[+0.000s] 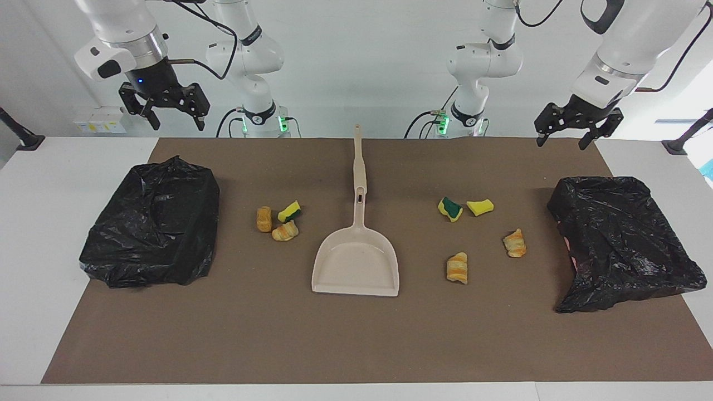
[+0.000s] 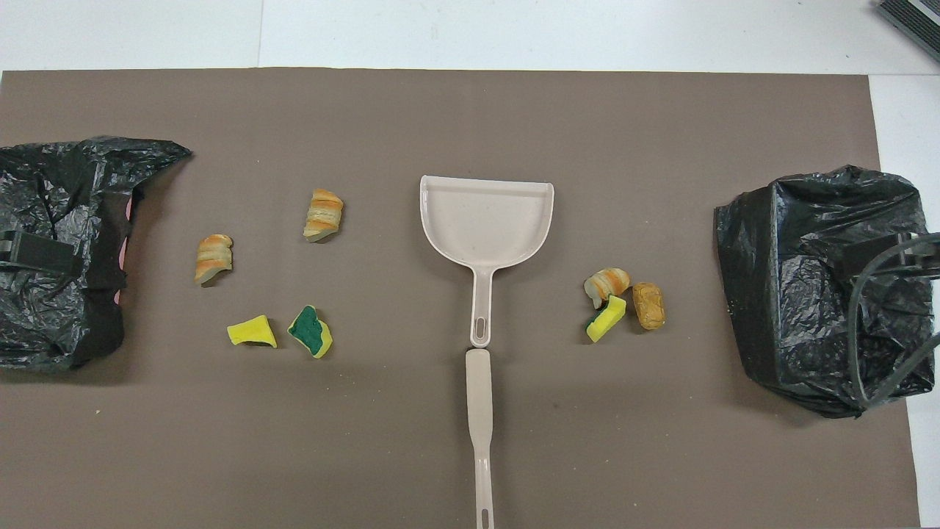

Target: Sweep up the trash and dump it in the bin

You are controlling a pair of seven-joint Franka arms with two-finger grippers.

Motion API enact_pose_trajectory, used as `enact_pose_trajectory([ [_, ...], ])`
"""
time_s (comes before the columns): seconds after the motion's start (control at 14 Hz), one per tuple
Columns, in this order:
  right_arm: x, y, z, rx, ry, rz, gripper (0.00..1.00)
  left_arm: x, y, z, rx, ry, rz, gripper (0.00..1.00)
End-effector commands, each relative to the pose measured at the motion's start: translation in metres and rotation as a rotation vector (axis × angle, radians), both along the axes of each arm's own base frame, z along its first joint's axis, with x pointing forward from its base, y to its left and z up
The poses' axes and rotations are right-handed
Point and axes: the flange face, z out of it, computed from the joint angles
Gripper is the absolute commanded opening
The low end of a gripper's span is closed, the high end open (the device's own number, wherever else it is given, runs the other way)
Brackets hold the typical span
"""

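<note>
The beige brush's wide head narrows into a slotted handle, so I expect black bristles to be hidden beneath the head when I pick the brush up.
The trash lies on the brown mat in two groups beside a beige dustpan. Toward the right arm's end lie two bread pieces and a sponge chunk. Toward the left arm's end lie two sponge chunks and two striped bread pieces. A black-bagged bin stands at the right arm's end, another bin at the left arm's end. My right gripper hangs open and empty above the bin at its end. My left gripper is open and empty above the bin on its side.
A long beige brush lies end to end with the dustpan's handle, nearer to the robots. The brown mat covers most of the white table. A cable loop shows over the bin at the right arm's end.
</note>
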Motion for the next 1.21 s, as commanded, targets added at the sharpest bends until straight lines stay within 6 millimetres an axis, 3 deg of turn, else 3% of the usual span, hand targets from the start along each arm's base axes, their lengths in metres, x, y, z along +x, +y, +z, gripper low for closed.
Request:
enact_pose_trajectory([
  [0.0, -0.008, -0.002, 0.000, 0.017, 0.009, 0.022, 1.00, -0.019, -0.042, 0.001, -0.001, 0.002, -0.077, 1.00],
  [0.21, -0.008, 0.000, 0.000, 0.017, 0.012, 0.025, 1.00, -0.044, -0.096, -0.001, 0.001, 0.007, -0.174, 1.00],
  [0.5, -0.008, 0.000, 0.000, 0.017, 0.015, 0.028, 1.00, -0.086, -0.178, -0.013, 0.013, 0.017, -0.083, 1.00],
  [0.71, -0.009, -0.002, 0.000, 0.017, 0.017, 0.025, 1.00, -0.112, -0.226, -0.038, 0.013, 0.012, -0.058, 1.00],
  [1.14, -0.011, -0.003, 0.000, 0.018, 0.028, 0.024, 1.00, -0.158, -0.298, -0.106, -0.014, -0.028, -0.051, 1.00],
])
